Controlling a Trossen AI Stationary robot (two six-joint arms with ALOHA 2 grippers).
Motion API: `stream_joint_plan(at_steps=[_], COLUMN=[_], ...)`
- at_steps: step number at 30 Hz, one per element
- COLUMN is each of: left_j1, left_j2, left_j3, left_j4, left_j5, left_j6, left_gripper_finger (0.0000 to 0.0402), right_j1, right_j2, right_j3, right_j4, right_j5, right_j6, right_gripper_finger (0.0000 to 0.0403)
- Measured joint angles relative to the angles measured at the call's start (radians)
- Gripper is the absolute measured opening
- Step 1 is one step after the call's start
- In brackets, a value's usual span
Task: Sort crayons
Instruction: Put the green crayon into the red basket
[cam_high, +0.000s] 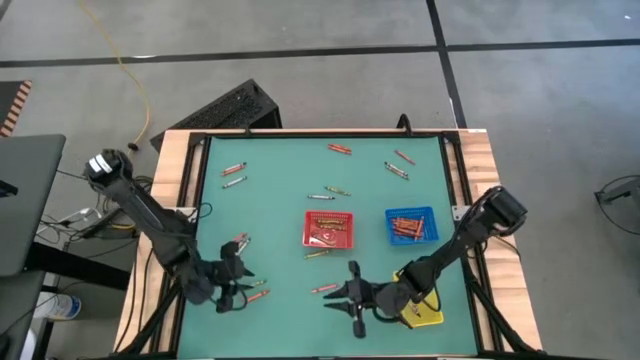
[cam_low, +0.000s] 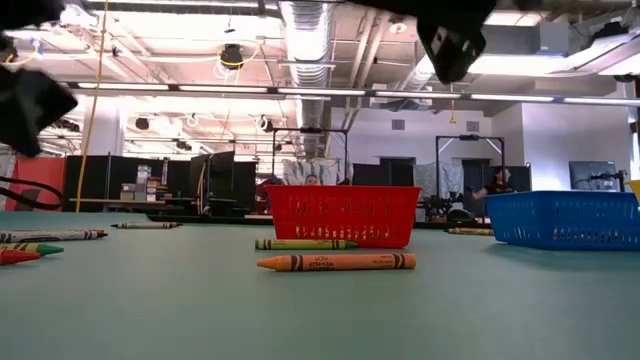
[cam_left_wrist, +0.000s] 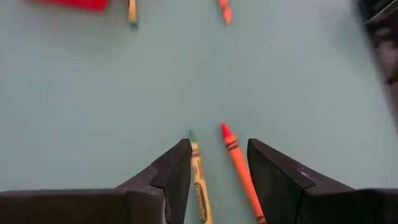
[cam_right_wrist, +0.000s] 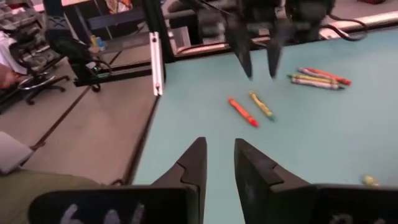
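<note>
My left gripper should pick up the green crayon alone for the red tray, since the green and orange-red crayons both lie within its open fingers.
Crayons lie scattered on the green table mat (cam_high: 290, 170). My left gripper (cam_high: 242, 286) hovers open near the table's near left. An orange-red crayon (cam_left_wrist: 239, 168) and a green one (cam_left_wrist: 198, 180) lie flat on the mat under the gap between its fingers (cam_left_wrist: 217, 155). The right wrist view shows the same pair, orange (cam_right_wrist: 242, 112) and green (cam_right_wrist: 261, 105), below those fingers and untouched. My right gripper (cam_high: 335, 297) is at the near middle, pointing toward the left arm. Its fingers (cam_right_wrist: 219, 152) stand slightly apart with nothing between them.
A red tray (cam_high: 330, 228) and a blue tray (cam_high: 411, 225) hold crayons at mid-table. A yellow tray (cam_high: 427, 314) lies under my right arm. Loose crayons lie by the red tray (cam_high: 316, 254), near the front (cam_high: 325, 289) and along the far edge (cam_high: 340, 149).
</note>
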Motion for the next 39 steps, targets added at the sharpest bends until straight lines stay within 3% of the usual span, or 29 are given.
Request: stream_joint_plan(at_steps=[9,20,24,32,39], left_j1=[0.001,0.0,0.0,0.002,0.03], left_j2=[0.186,0.297,0.304,0.307,0.306], left_j3=[0.0,0.002,0.002,0.0,0.0], left_j4=[0.032,0.086,0.079,0.076,0.076], left_j5=[0.008,0.001,-0.004,-0.01,-0.01], left_j6=[-0.058,-0.05,-0.044,-0.004,0.026], left_gripper_finger=[0.0146,0.0141,0.0114,0.0018,0.0018], right_j1=[0.034,0.039,0.04,0.041,0.042], right_j2=[0.029,0.029,0.029,0.029,0.029], right_j3=[0.089,0.09,0.09,0.09,0.09], right_j4=[-0.095,-0.103,-0.111,-0.111,-0.111], right_j5=[0.001,0.003,0.004,0.008,0.008], right_j6=[0.008,0.013,0.014,0.024,0.023], right_gripper_finger=[0.0082,0.0082,0.0082,0.0082,0.0082])
